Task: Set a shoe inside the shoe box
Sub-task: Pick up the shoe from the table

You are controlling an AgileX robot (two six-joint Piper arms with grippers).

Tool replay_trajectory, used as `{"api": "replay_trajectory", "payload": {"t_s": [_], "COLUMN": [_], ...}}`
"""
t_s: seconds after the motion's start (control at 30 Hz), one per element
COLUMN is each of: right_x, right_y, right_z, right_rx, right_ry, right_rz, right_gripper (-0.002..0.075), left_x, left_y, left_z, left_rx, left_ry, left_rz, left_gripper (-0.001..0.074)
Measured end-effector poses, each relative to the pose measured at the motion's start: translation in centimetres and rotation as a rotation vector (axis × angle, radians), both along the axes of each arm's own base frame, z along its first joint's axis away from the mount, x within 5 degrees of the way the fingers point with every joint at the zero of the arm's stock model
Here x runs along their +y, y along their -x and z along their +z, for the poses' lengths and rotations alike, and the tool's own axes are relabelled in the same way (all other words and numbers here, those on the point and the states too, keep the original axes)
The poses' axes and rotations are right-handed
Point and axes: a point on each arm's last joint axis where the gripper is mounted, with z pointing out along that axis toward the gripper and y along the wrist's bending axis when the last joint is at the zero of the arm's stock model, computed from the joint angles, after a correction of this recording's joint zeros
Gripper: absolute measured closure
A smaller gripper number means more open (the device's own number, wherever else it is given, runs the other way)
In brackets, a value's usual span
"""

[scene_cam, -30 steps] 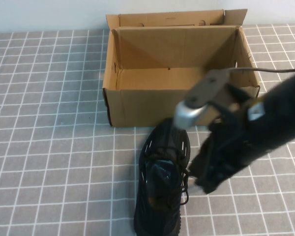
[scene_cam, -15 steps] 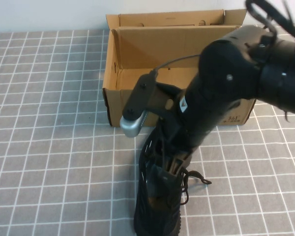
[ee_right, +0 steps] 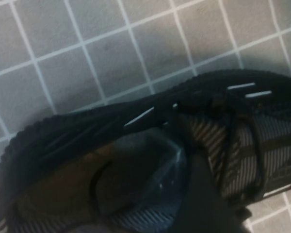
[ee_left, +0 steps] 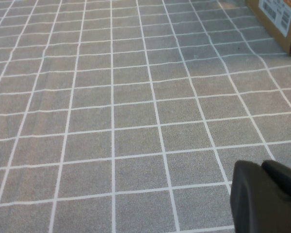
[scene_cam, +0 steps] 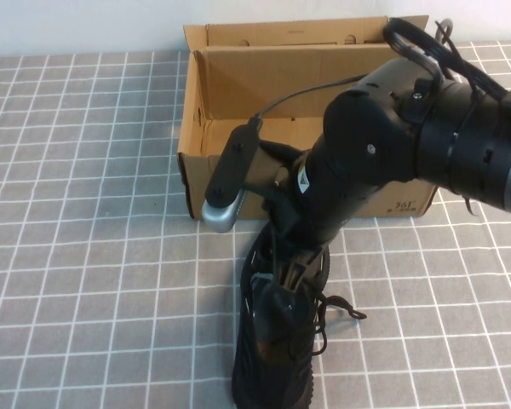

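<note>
A loose lace loop (scene_cam: 339, 305) spills out next to the black mesh shoe (scene_cam: 275, 349). The lace will hang down and drag along when I carry the shoe over.
The black mesh shoe (scene_cam: 277, 341) lies on the grey mat just in front of the brown cardboard shoe box (scene_cam: 238, 183), which stands open with its flaps upright. My right gripper (scene_cam: 294, 271) reaches down from the right onto the shoe's laced top. In the right wrist view the shoe (ee_right: 111, 141) fills the lower half of the picture, with the mat above. The right gripper (ee_right: 247, 194) is open, with one finger (ee_right: 201, 194) over the shoe's opening and the other at the picture's edge, the laces between them. My left gripper (ee_left: 264, 167) is shut and empty, low over the bare mat at the near left.
The grey mat (scene_cam: 85, 213) with its white grid covers the table. A corner of the box with a printed label (ee_left: 281, 19) shows in the left wrist view. My right arm's bulk (scene_cam: 409, 128) hangs over the box's front right part.
My right arm has swung in from the right and come down onto the shoe's top. The shoe and box have not moved. The left arm is still.
</note>
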Motion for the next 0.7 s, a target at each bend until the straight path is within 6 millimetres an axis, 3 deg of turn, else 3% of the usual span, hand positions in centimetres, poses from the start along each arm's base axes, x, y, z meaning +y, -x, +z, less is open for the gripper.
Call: {"api": "replay_trajectory", "payload": {"t_s": [0.13,0.33,0.5,0.7], "right_x": [0.2,0.3,0.2,0.1], "right_y": [-0.1,-0.4,-0.5,-0.9], "right_z": [-0.3,-1.5,-1.7,-2.3], "right_rx": [0.001,0.035,0.017,0.006], "right_ry": [-0.001,0.042,0.068,0.113], "right_rz": [-0.001,0.002,0.007,0.015], "right_gripper": [0.0340,0.0240,0.0233,0.0282], "left_x": [0.0,0.0,0.0,0.0], "left_y": [0.0,0.0,0.0,0.0], "left_z": [0.0,0.0,0.0,0.0], "left_rx": [0.002,0.002,0.002,0.002], "left_ry": [0.000,0.000,0.000,0.000], "left_rz": [0.000,0.000,0.000,0.000], "left_gripper": [0.0736,0.0736,0.0736,0.0736]}}
